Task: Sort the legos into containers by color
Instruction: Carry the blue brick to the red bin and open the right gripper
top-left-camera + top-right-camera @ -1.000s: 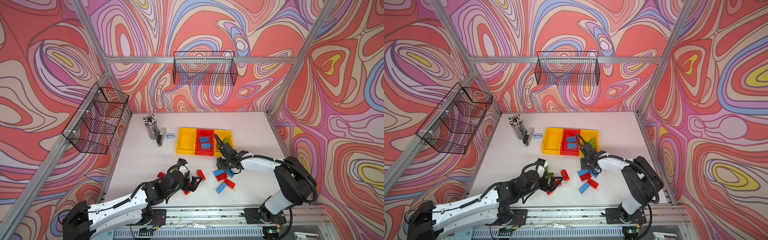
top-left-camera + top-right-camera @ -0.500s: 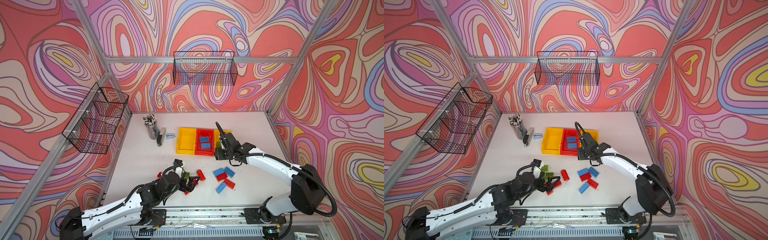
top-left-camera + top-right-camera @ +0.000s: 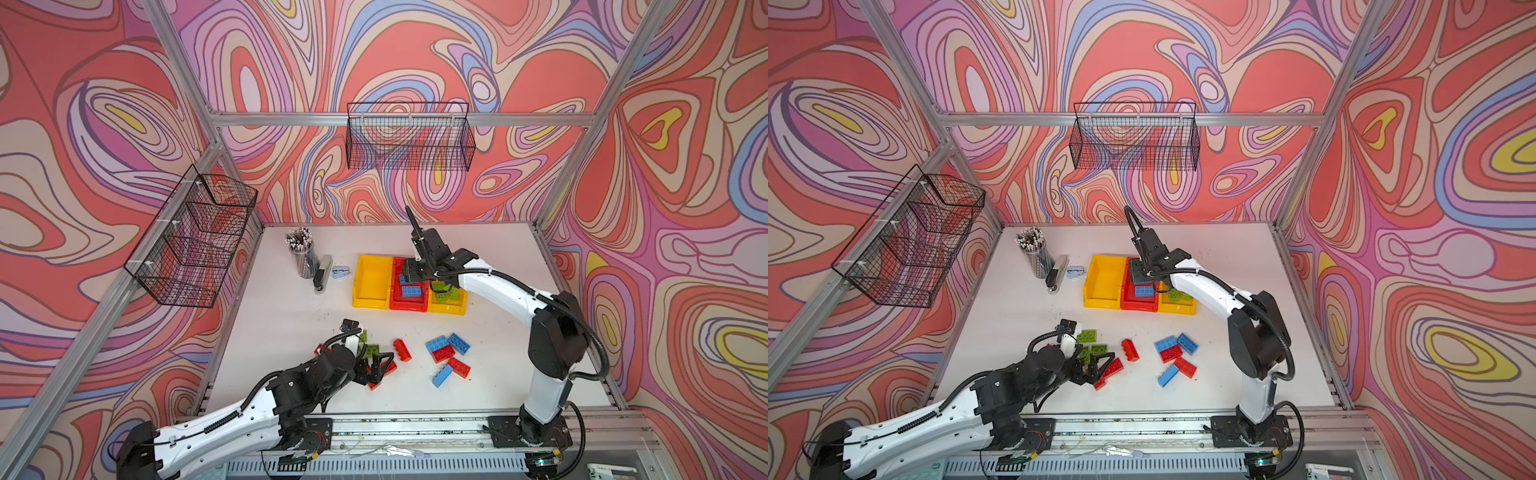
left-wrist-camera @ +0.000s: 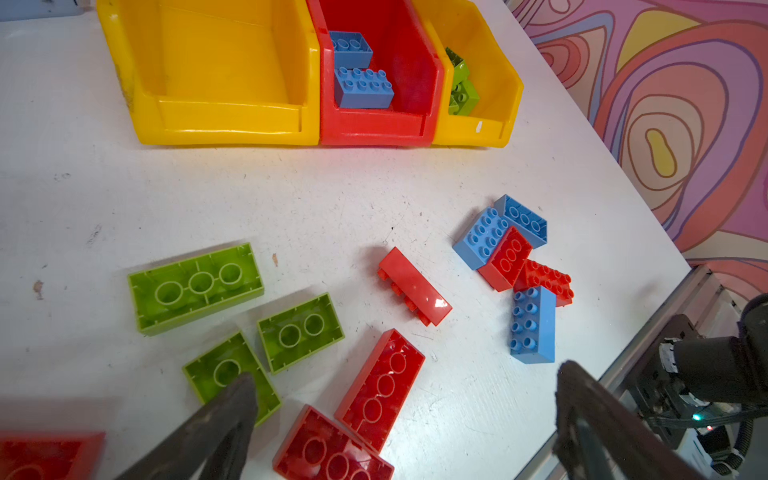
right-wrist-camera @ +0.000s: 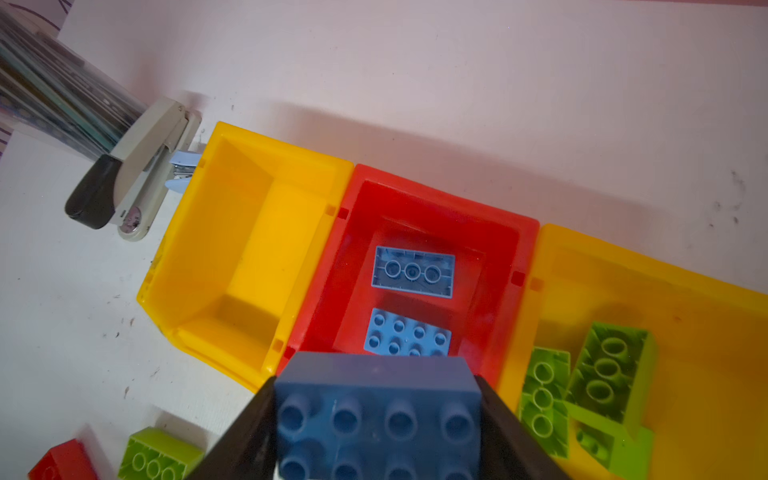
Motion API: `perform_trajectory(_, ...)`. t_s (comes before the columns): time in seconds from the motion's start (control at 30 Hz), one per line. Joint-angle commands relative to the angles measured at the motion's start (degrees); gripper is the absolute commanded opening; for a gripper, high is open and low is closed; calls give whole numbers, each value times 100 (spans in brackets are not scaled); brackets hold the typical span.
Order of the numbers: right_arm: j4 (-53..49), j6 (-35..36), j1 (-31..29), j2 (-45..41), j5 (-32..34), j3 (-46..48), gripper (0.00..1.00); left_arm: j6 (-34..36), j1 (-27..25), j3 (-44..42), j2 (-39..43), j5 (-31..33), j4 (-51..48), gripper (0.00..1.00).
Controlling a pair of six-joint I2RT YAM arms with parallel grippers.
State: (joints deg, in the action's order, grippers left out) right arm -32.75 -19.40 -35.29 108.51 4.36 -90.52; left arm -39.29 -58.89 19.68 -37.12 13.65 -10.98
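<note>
My right gripper is holding its blue lego over the red container, where only blue legos lie, so it should keep going down and let go of it between the container's sides.
My right gripper is shut on a blue lego and hangs over the near end of the red container, which holds two blue legos. The yellow container beside it holds green legos. The other yellow container is empty. In both top views this gripper is above the row of bins. My left gripper stands wide open, low over two upside-down red legos, with green legos beside one finger. More red and blue legos lie in a cluster further off.
A cup of pens, a stapler and a small blue staple remover stand left of the bins. Black wire baskets hang on the back wall and the left wall. The blue and red cluster lies near the front rail.
My right gripper has carried the blue lego from beside the front cluster back and to the left, over the red container. My left gripper has stayed open over the red legos, barely shifting.
</note>
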Motion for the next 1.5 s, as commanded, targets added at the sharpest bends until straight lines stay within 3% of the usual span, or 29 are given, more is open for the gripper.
perform_trajectory(0.0,-173,163,13,296,-22,-381,47,-110,-8,-60,213,284,-358,100)
perform_trajectory(0.5,-262,305,141,1212,158,-948,50,-31,-8,77,90,469,-551,100)
perform_trajectory(0.67,-249,383,163,1283,120,-1064,74,-14,-8,167,83,515,-629,100)
perform_trajectory(0.8,-235,419,163,1071,35,-1041,86,-1,-9,211,9,524,-605,100)
perform_trajectory(1.1,39,380,164,-263,135,254,89,86,-8,713,-326,491,-787,100)
perform_trajectory(1.47,69,-201,163,-2909,619,2978,89,-22,-17,787,-581,-63,-178,100)
